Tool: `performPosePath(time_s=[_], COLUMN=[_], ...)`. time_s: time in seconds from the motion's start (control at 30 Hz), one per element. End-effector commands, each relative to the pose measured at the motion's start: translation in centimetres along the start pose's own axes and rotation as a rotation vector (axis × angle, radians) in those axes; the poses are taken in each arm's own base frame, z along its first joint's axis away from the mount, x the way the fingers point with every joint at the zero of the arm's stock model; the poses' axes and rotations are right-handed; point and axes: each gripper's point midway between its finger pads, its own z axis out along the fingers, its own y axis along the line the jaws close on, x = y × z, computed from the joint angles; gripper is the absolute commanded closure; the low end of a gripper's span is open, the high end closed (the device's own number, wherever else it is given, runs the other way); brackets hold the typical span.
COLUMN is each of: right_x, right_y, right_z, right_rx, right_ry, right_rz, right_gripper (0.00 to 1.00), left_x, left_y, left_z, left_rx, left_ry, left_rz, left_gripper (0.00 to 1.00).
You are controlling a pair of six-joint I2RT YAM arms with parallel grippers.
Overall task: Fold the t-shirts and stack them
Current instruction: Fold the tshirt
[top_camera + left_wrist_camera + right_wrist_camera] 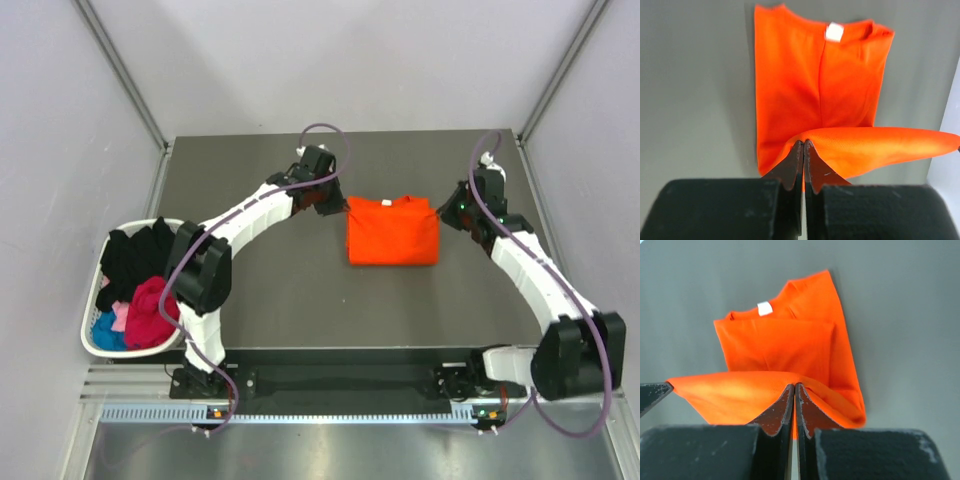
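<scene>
The lifted edge (880, 134) reaches straight across the orange t-shirt, so my left gripper goes on carrying it until it lies over the white neck label (386, 202), and then lets go.
The orange t-shirt (393, 232) lies partly folded in the middle of the dark table. Its white neck label shows in the left wrist view (833, 32) and the right wrist view (764, 308). My left gripper (338, 205) is at the shirt's far left corner, shut on a lifted edge of the orange cloth (804, 144). My right gripper (448, 213) is at the far right corner, shut on the same lifted edge (794, 386). The raised fold (880, 142) stretches between the two grippers above the rest of the shirt. Black (135, 255), magenta (150, 310) and blue (108, 330) t-shirts lie heaped at the left.
A white basket (90, 345) at the table's left edge holds the heaped shirts. Grey walls with metal posts (125, 75) close in the table at the back and sides. The arm bases sit on a rail (330, 382) at the near edge.
</scene>
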Motion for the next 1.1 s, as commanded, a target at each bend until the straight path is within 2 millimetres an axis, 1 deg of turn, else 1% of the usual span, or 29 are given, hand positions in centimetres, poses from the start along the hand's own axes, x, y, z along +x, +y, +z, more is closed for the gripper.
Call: performPosePath(time_s=[0.0,0.03,0.07,0.1,0.13,0.17,0.2,0.23,0.27,0.3,0.33,0.37,0.4,0.43,0.47,0.5,0.53,0.6,0.63,0.67,0.73,0.83,0.87,0.97,1.0,1.07], right_x=[-3.6,-3.8,-4.7,-4.1,-5.1,-4.7,-4.8,-4.9,-5.0,-4.9,-4.8,-5.4,-4.7,-4.8,-4.7,-5.4,-4.9,-5.3,-4.9,-4.9,-4.9,-5.3,-5.5,-5.9,-6.5,-6.1], right_y=[2.4,2.4,2.5,2.5,3.1,2.8,2.9,2.9,2.9,3.1,3.1,3.3,3.0,3.0,3.0,3.3,3.0,3.1,2.7,2.6,1.9,1.3,1.3,0.7,1.1,1.0], right_z=[2.2,2.8,3.3,4.4,4.7,5.8,6.3,6.8,7.8,8.3,8.9,9.3,10.3,10.7,11.5,12.5,13.0,13.7,14.5,14.9,15.8,16.3,16.2,16.1,16.2,16.5], right_rx=[-0.103,-0.109,-0.121,-0.137,-0.16,-0.151,-0.16,-0.164,-0.169,-0.187,-0.187,-0.195,-0.193,-0.196,-0.2,-0.217,-0.209,-0.208,-0.2,-0.193,-0.179,-0.164,-0.166,-0.153,-0.171,-0.171], right_ry=[-0.045,-0.041,-0.056,-0.021,-0.039,-0.016,-0.01,-0.006,0.0,0.015,0.024,0.016,0.042,0.043,0.042,0.019,0.032,0.031,0.044,0.047,0.053,0.04,0.036,0.025,0.0,0.005], right_rz=[-0.029,-0.024,-0.017,-0.012,-0.011,-0.005,-0.004,-0.002,0.003,0.002,0.005,0.007,0.016,0.022,0.024,0.026,0.028,0.024,0.024,0.026,0.032,0.041,0.044,0.056,0.056,0.06], right_gripper=[1.0,1.0,1.0,1.0,1.0,1.0,1.0,1.0,1.0,1.0,1.0,1.0,1.0,1.0,1.0,1.0,1.0,1.0,1.0,1.0,1.0,1.0,1.0,1.0,1.0,1.0], left_x=[-4.3,-5.0,-5.5,-6.4,-6.8,-7.3,-8.1,-8.4,-8.6,-9.2,-9.5,-9.8,-10.2,-10.3,-10.9,-11.6,-11.6,-12.0,-12.2,-12.5,-12.4,-12.5,-13.1,-13.0,-13.1,-13.2], left_y=[-3.2,-3.6,-3.6,-3.6,-3.5,-3.6,-3.5,-3.1,-3.1,-2.7,-2.4,-2.2,-1.8,-1.6,-1.9,-1.2,-1.2,-0.6,-0.6,-0.3,-0.1,-0.1,-0.6,-1.3,-1.7,-1.6], left_z=[0.7,1.4,1.9,2.1,3.0,3.3,3.7,4.7,5.1,5.5,6.5,6.9,7.5,8.3,8.6,10.0,10.0,11.0,11.3,11.6,12.3,12.8,12.7,12.7,12.6,12.9], left_rx=[0.149,0.165,0.168,0.181,0.19,0.199,0.21,0.213,0.226,0.226,0.228,0.229,0.235,0.245,0.27,0.272,0.272,0.275,0.279,0.279,0.297,0.325,0.351,0.398,0.422,0.418], left_ry=[-0.082,-0.086,-0.091,-0.109,-0.107,-0.119,-0.136,-0.136,-0.13,-0.137,-0.14,-0.148,-0.15,-0.147,-0.163,-0.174,-0.174,-0.181,-0.187,-0.192,-0.178,-0.165,-0.188,-0.183,-0.191,-0.195], left_rz=[0.072,0.078,0.075,0.069,0.061,0.058,0.051,0.046,0.042,0.033,0.031,0.03,0.026,0.02,0.023,0.01,0.01,0.005,0.006,0.003,0.002,0.002,0.014,0.017,0.023,0.012], left_gripper=[1.0,1.0,1.0,1.0,1.0,1.0,1.0,1.0,1.0,1.0,1.0,1.0,1.0,1.0,1.0,1.0,1.0,1.0,1.0,1.0,1.0,1.0,1.0,1.0,1.0,1.0])
